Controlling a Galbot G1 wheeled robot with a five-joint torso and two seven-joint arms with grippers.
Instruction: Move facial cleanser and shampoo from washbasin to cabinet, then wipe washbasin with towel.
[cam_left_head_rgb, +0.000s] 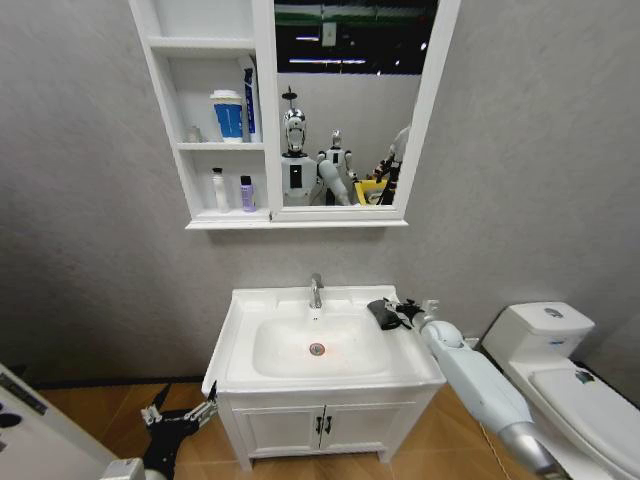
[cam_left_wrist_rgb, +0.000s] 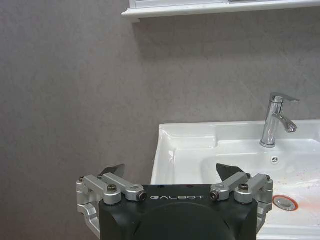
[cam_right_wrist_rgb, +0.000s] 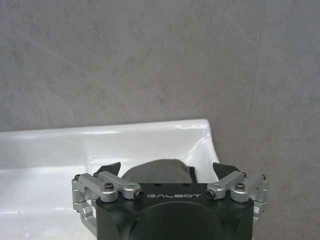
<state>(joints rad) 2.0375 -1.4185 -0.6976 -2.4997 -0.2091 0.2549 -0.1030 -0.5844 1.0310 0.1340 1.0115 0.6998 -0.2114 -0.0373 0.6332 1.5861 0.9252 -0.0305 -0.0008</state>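
My gripper will wipe the washbasin with the towel, and the red ring (cam_left_head_rgb: 317, 349) around the drain will come off then, because faint red smears (cam_left_head_rgb: 337, 356) spread out past the drain.
The white washbasin (cam_left_head_rgb: 243, 340) has a chrome tap (cam_left_head_rgb: 316, 290) and a red-ringed drain (cam_left_head_rgb: 317, 349). The dark towel (cam_left_head_rgb: 383, 313) lies folded on its right rear corner. My right gripper (cam_left_head_rgb: 405, 312) hovers just right of it, open; in the right wrist view the towel (cam_right_wrist_rgb: 150, 172) sits between the spread fingers of the gripper (cam_right_wrist_rgb: 167, 168). My left gripper (cam_left_head_rgb: 180, 412) hangs low, left of the vanity, open (cam_left_wrist_rgb: 170, 170). The cabinet (cam_left_head_rgb: 265, 120) holds a white bottle (cam_left_head_rgb: 219, 190) and a purple bottle (cam_left_head_rgb: 246, 193). I cannot tell which shelf items are the facial cleanser and shampoo.
A blue-and-white cup (cam_left_head_rgb: 227, 115) and a tube (cam_left_head_rgb: 248, 100) stand on the cabinet's middle shelf. The white toilet (cam_left_head_rgb: 560, 370) is close on the right, under my right arm. The two-door vanity cupboard (cam_left_head_rgb: 320, 425) is below the basin. A grey wall is behind.
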